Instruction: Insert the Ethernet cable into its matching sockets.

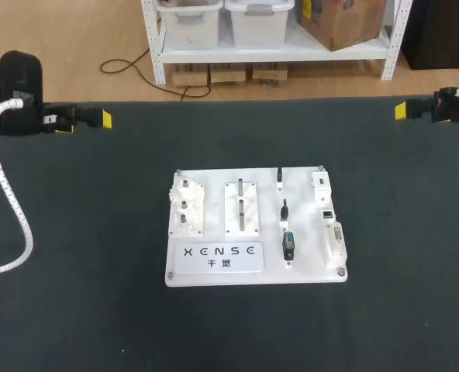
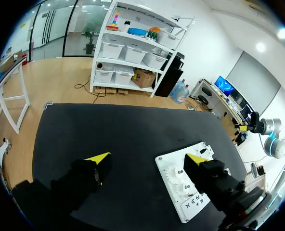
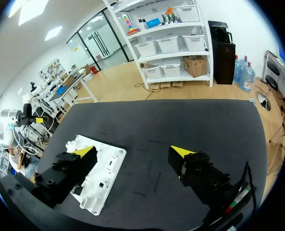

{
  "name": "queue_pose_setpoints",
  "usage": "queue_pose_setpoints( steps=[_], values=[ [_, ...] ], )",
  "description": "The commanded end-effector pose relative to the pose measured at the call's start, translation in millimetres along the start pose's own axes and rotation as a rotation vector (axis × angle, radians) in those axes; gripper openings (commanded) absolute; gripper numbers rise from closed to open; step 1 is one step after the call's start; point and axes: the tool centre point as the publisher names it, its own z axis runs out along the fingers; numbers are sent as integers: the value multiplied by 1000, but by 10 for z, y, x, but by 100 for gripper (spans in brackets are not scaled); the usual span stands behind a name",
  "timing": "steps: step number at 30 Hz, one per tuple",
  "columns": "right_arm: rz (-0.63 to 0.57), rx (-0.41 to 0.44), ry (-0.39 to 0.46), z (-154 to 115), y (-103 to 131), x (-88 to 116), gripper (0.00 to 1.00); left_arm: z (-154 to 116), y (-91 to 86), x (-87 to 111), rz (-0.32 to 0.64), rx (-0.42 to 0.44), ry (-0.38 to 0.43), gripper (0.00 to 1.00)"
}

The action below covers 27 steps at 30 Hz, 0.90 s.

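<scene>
I expect the small black Ethernet plug point(image 1: 284, 209) to come out by itself when I lift it, because it stands as a short stub in its white holder point(image 1: 284, 225).
A white practice board point(image 1: 214, 273) lies flat in the middle of the black table. Along its right edge sit a white block point(image 1: 321, 184) and a small dark-mouthed socket point(image 1: 327, 212). Three short black plugs point(image 1: 284, 209) stand in a column just left of them. I see no loose cable on the table. My left gripper point(image 1: 101, 119) hangs open at the far left edge, well away from the board point(image 2: 166, 166). My right gripper point(image 1: 401, 111) is open at the far right edge, and the board point(image 3: 111, 159) lies ahead of its left finger. Neither gripper point(image 2: 148, 159) point(image 3: 133, 151) holds anything.
The board also carries a white gear fixture point(image 1: 186, 208) and a plate with upright metal pegs point(image 1: 242, 206) on its left half. A white corrugated hose point(image 1: 12, 201) trails from my left arm over the table's left side. Black mat surrounds the board on all sides.
</scene>
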Motion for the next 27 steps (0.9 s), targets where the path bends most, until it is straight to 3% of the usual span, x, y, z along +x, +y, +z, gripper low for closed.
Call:
queue_pose_setpoints(
  steps=[1, 11, 21, 27],
  values=[
    [0, 2, 0, -4, 4, 1, 100, 3, -15, -12, -2, -8, 6, 100],
    [0, 2, 0, -4, 4, 1, 100, 3, -15, -12, -2, -8, 6, 100],
    [0, 2, 0, -4, 4, 1, 100, 268, -576, -32, 537, 359, -67, 100],
    [0, 2, 0, -4, 4, 1, 100, 369, -892, 150, 735, 537, -67, 100]
  ],
)
